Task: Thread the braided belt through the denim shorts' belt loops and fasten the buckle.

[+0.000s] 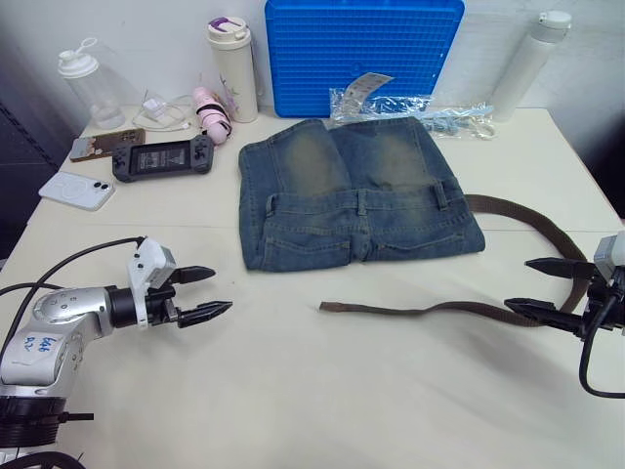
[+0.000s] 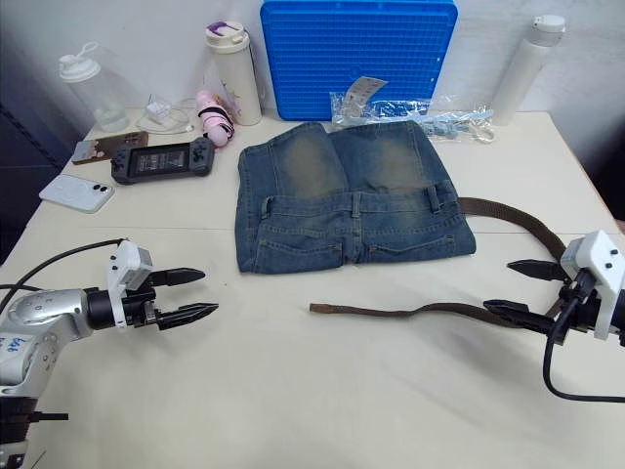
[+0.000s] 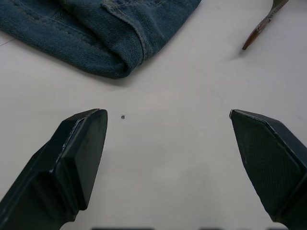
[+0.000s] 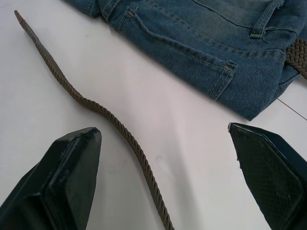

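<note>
I can see the braided belt (image 1: 430,309) curves smoothly on its edge (image 1: 560,238), so its slack will form a rounded loop when I carry the belt's tip over the shorts.
The denim shorts (image 1: 356,195) lie flat mid-table, back pockets toward me and waistband across their middle, with belt loops (image 1: 441,192) along it. The braided belt (image 1: 430,311) has its free tip (image 1: 324,307) on the table in front of the shorts. It runs right, curves back and meets the waistband's right end (image 1: 474,201). The buckle is hidden. My right gripper (image 1: 518,284) is open, its fingers on either side of the strap low over the table. The left gripper (image 1: 221,290) is open and empty, left of the shorts and clear of them.
A blue grid board (image 1: 363,54) leans on the wall behind the shorts, with a plastic bag (image 1: 410,106) in front. Bottles (image 1: 232,68) (image 1: 522,63), a game console (image 1: 163,156) and a phone (image 1: 78,191) stand at the back and left.
</note>
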Controlling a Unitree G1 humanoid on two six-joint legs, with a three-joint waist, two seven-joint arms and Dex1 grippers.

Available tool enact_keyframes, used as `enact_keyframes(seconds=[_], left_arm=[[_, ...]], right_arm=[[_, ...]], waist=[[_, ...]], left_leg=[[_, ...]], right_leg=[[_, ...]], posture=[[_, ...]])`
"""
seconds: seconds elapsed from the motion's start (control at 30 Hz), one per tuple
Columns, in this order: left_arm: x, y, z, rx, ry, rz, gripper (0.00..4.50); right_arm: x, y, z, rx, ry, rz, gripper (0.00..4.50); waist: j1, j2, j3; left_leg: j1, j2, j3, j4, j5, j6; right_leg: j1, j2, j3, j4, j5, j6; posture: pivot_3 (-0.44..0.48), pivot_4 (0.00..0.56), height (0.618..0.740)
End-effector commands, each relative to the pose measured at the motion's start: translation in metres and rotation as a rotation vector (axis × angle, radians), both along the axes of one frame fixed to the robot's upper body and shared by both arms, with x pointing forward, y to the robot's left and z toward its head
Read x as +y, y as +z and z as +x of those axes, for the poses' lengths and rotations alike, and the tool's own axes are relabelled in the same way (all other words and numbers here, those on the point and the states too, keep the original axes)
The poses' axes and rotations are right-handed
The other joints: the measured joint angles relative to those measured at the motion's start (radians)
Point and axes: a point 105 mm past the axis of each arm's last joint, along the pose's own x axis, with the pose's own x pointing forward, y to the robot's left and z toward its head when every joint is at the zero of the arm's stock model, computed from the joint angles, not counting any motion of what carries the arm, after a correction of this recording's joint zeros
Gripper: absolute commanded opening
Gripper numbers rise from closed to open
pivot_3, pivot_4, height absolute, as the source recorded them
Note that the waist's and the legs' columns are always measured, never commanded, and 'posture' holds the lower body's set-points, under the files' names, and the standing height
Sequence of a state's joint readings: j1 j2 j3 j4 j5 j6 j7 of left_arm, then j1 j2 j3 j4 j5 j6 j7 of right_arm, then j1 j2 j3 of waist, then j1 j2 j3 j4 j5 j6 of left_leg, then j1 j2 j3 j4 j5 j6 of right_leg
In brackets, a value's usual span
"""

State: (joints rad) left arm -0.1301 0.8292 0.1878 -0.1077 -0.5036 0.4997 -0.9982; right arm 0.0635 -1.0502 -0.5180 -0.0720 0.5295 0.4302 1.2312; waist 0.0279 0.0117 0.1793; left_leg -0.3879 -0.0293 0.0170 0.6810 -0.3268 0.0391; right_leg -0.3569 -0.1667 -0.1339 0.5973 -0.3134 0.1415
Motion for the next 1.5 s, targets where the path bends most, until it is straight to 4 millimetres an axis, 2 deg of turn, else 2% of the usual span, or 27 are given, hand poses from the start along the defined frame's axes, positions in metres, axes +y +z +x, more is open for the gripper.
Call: enact_keyframes(seconds=[0.03,0.13,0.37,0.43,0.5,0.67,0.73,0.93,1.07,1.3,1.37,1.43,1.5], left_arm=[[-0.001,0.013,-0.004,-0.048,-0.019,-0.027,4.43],[-0.005,0.022,-0.007,-0.052,-0.044,-0.085,4.43],[-0.007,0.028,-0.008,-0.052,-0.074,-0.107,4.43],[-0.009,0.029,-0.01,-0.045,-0.106,-0.11,4.43],[-0.015,0.04,-0.02,-0.012,-0.198,-0.18,4.43],[-0.024,0.054,-0.033,0.035,-0.379,-0.142,4.43],[-0.029,0.054,-0.036,0.027,-0.452,-0.059,4.43],[-0.045,0.041,-0.032,-0.035,-0.575,0.154,4.43],[-0.053,0.034,-0.026,-0.076,-0.596,0.201,4.43],[-0.063,0.031,-0.013,-0.13,-0.522,0.152,4.43],[-0.061,0.032,-0.014,-0.126,-0.52,0.145,4.5],[-0.057,0.036,-0.014,-0.12,-0.505,0.115,4.5],[-0.056,0.041,-0.013,-0.123,-0.491,0.088,4.5]], right_arm=[[-0.001,0.01,0.005,-0.062,-0.004,0.001,4.49],[0.0,0.012,0.01,-0.081,-0.01,0.007,4.49],[0.003,0.015,0.01,-0.088,-0.004,0.017,4.49],[0.006,0.019,0.011,-0.093,0.005,0.023,4.49],[0.013,0.026,0.011,-0.073,0.014,0.038,4.49],[0.057,0.051,0.008,-0.053,0.152,0.066,4.49],[0.078,0.052,0.001,-0.02,0.24,0.023,4.49],[0.118,0.021,-0.004,0.018,0.401,-0.273,4.49],[0.141,-0.002,0.004,-0.01,0.453,-0.328,4.49],[0.165,-0.046,0.024,0.005,0.436,-0.353,4.49],[0.168,-0.055,0.026,0.051,0.417,-0.339,3.97],[0.171,-0.057,0.027,0.064,0.409,-0.322,3.27],[0.175,-0.054,0.03,0.051,0.389,-0.295,2.25]], waist=[[-0.001,0.0,0.0],[-0.003,0.0,0.0],[-0.001,0.001,0.001],[-0.002,0.001,0.001],[-0.002,0.001,0.001],[-0.004,0.004,0.002],[-0.004,0.006,0.003],[-0.002,0.005,0.004],[-0.004,0.004,0.005],[-0.004,0.001,0.007],[-0.003,0.001,0.007],[-0.003,0.001,0.007],[-0.004,0.0,0.007]], left_leg=[[0.0,0.0,0.0,0.0,0.0,0.0],[0.0,0.0,0.0,0.0,0.0,0.0],[0.0,0.0,0.0,0.0,0.0,0.0],[0.0,0.001,0.001,0.0,0.0,0.0],[0.0,0.001,0.001,0.0,0.0,0.0],[0.0,0.001,0.001,0.001,0.0,0.0],[0.0,0.001,0.001,0.001,0.0,0.0],[-0.001,0.0,0.0,0.0,-0.001,-0.001],[-0.001,0.0,0.002,0.001,-0.001,0.0],[-0.001,0.001,0.002,0.002,-0.001,0.0],[-0.002,0.001,0.002,0.002,0.0,0.0],[-0.001,0.001,0.002,0.002,0.0,0.0],[-0.001,0.001,0.002,0.002,0.0,0.0]], right_leg=[[0.0,0.0,0.0,0.0,0.0,0.0],[0.0,0.0,0.0,0.0,0.0,0.0],[0.0,0.0,0.0,0.0,0.0,0.0],[0.0,0.0,0.0,0.0,0.0,0.0],[0.0,0.0,0.0,0.0,0.0,0.0],[-0.001,0.001,0.001,0.001,0.0,0.0],[-0.001,0.0,0.001,0.001,0.0,0.0],[-0.001,0.001,0.001,0.0,0.0,0.0],[-0.002,0.001,0.001,0.001,0.0,0.0],[-0.004,0.001,0.001,0.004,0.0,0.0],[-0.004,0.001,0.001,0.004,0.0,0.0],[-0.004,0.001,0.001,0.005,0.0,0.0],[-0.004,0.001,0.001,0.005,0.0,0.0]], posture=[[0.0,0.15,0.693],[0.0,0.15,0.693],[0.0,0.15,0.693],[0.0,0.15,0.693],[0.0,0.15,0.693],[0.0,0.15,0.693],[0.0,0.15,0.693],[0.0,0.15,0.693],[0.0,0.15,0.693],[0.0,0.15,0.693],[0.0,0.15,0.693],[0.0,0.15,0.693],[0.0,0.15,0.693]])
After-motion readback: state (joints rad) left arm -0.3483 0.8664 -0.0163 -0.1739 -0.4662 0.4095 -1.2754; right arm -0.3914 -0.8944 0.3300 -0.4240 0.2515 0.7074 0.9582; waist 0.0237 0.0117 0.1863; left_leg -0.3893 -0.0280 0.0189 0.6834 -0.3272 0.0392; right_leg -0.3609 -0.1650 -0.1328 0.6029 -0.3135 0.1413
